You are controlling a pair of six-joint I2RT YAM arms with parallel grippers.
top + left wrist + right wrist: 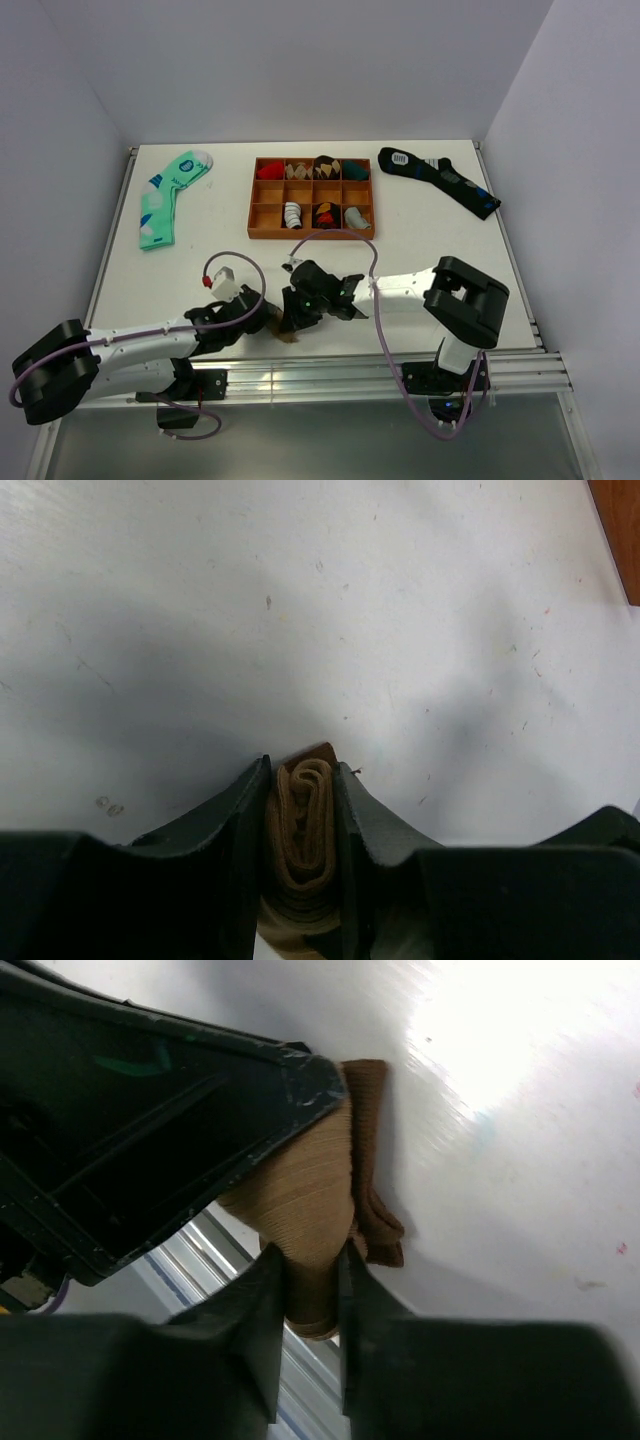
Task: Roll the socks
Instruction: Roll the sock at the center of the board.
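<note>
The coil end [305,815] pinched in my left gripper must be covered by the loose tan layer, so next my left gripper lets go, moves back and comes around the loose layer [305,1195].
The tan-brown socks [305,830] sit as a tight roll, coil end toward the camera, squeezed between the two fingers of my left gripper [303,780], which is shut on them. In the right wrist view a loose tan layer of the socks [310,1200] stretches down into my right gripper [312,1260], whose fingers are shut on that fabric; a darker ribbed cuff [375,1210] hangs beside it. From above, the left gripper [262,318] and right gripper [297,318] meet over the socks [291,338] near the table's front edge, which mostly hides them.
A wooden tray [311,235] with sock rolls in its compartments stands mid-table at the back. A mint-green dotted sock [165,200] lies at the back left, a dark navy sock [440,180] at the back right. The metal rail [380,370] runs just in front of the grippers.
</note>
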